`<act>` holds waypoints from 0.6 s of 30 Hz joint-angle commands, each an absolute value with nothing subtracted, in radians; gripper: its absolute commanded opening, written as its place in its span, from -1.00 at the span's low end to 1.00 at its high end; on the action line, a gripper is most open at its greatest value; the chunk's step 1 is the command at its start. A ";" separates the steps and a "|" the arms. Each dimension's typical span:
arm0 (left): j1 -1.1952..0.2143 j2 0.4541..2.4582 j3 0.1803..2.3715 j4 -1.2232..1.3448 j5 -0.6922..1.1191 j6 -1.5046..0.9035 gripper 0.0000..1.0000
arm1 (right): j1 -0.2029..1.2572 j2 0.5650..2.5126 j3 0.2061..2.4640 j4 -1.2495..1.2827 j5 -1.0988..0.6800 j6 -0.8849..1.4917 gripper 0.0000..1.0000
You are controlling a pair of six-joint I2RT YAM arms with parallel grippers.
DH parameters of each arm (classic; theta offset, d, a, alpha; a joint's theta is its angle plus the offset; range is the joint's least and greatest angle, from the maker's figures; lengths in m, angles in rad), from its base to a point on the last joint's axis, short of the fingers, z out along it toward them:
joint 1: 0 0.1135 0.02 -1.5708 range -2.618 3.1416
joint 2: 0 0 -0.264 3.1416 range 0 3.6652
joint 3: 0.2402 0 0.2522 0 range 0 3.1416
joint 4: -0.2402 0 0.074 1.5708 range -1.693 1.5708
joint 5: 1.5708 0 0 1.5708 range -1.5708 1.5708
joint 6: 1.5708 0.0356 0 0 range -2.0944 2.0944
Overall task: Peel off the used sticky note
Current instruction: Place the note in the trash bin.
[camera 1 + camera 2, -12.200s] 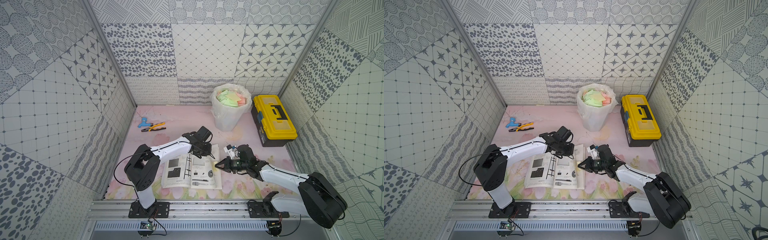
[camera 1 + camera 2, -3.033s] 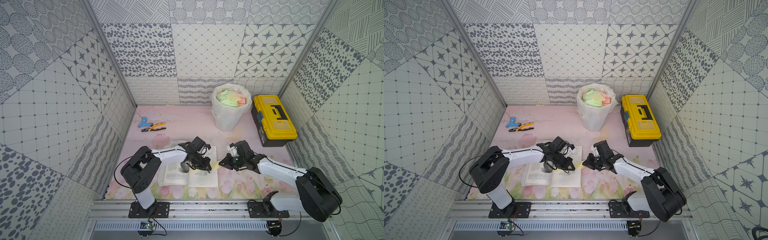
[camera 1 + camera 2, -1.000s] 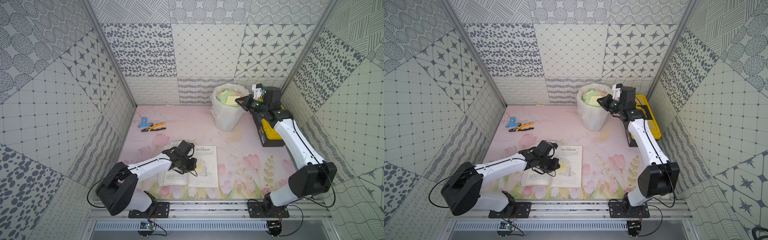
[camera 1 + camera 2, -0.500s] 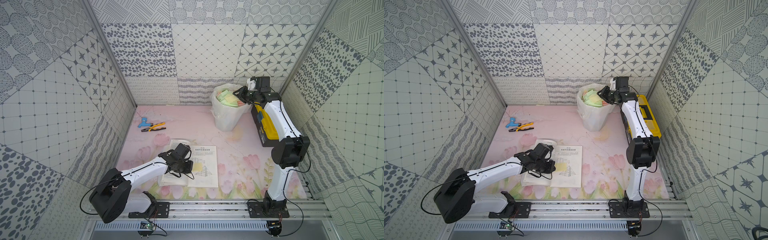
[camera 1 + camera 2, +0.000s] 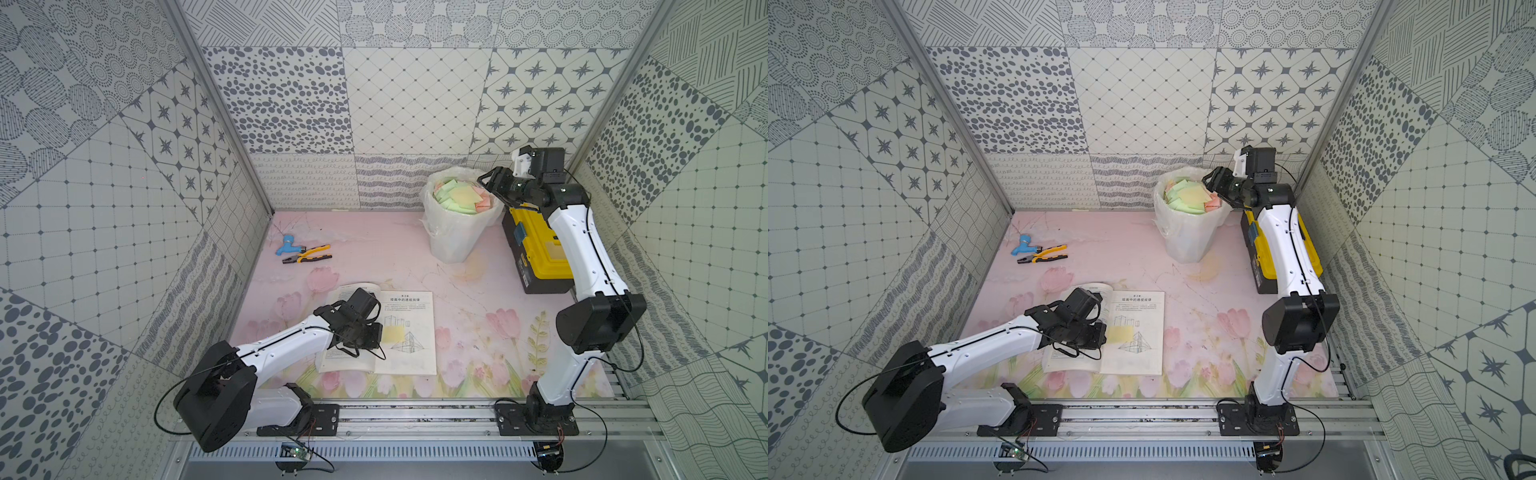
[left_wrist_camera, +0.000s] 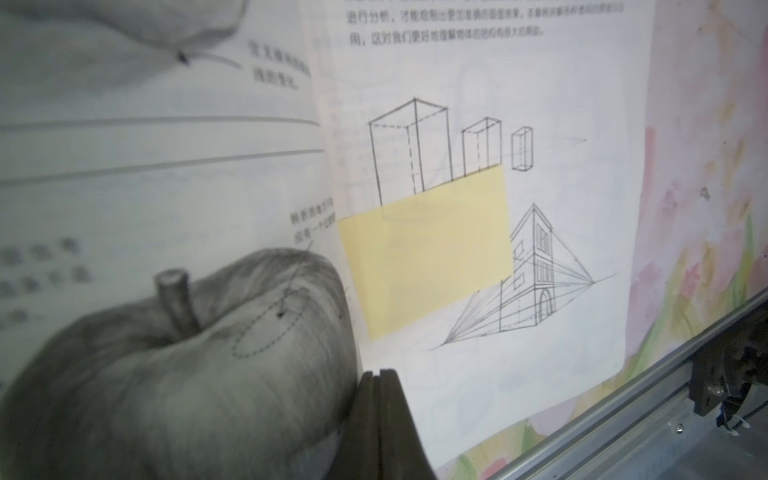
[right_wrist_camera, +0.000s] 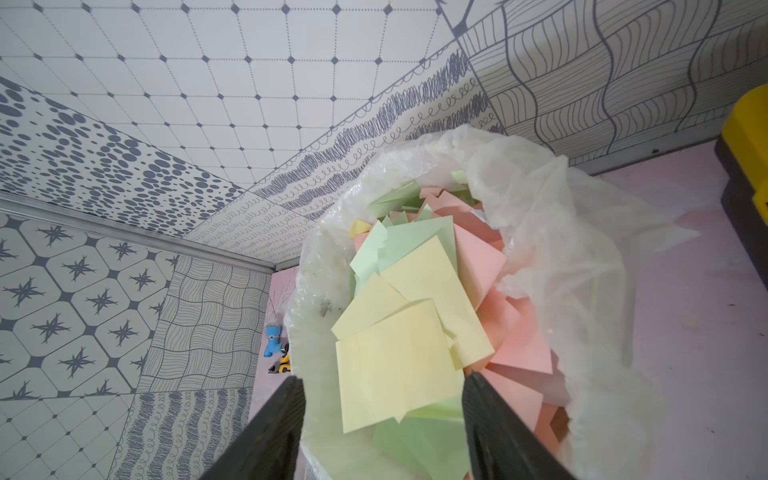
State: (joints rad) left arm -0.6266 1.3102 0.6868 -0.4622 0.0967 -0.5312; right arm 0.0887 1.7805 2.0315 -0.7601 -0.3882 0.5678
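Observation:
My left gripper pins the book's spine, clear of the yellow sticky note, so my right gripper keeps approaching until it closes on the note's free corner.
An open book lies on the pink mat, with a yellow sticky note stuck on its right page over the line drawings. My left gripper is shut and empty, its tips pressed on the book by the spine, just left of that note. My right gripper hangs open over the bag-lined bin at the back. Another yellow note lies loose on top of the bin's pile, between the spread fingers and touching neither.
The bin's liner holds several green, yellow and pink notes. A yellow and black toolbox stands right of the bin, under my right arm. Pliers and a blue fitting lie at the back left. A metal rail runs along the front.
My right gripper has opened above the bin, and the yellow note it carried now lies on the pile. The left gripper stays shut on the book, its arm moved well to the left and a little down.

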 commanded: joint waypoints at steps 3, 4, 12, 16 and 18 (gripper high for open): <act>-0.625 1.359 0.713 -0.542 0.028 -0.544 -1.00 | 0.118 1.629 1.880 -0.723 -0.422 0.522 0.32; -0.626 1.365 0.716 -0.545 0.021 -0.543 -1.00 | 0.132 1.602 1.838 -0.713 -0.423 0.519 0.33; -0.625 1.409 0.737 -0.557 -0.012 -0.527 -1.00 | 0.307 1.427 1.531 -0.641 -0.428 0.523 0.34; -0.626 1.424 0.741 -0.562 -0.024 -0.523 -1.00 | 0.408 1.386 1.372 -0.579 -0.441 0.568 0.34; -0.625 1.426 0.740 -0.561 -0.024 -0.523 -1.00 | 0.446 1.376 1.303 -0.559 -0.446 0.588 0.34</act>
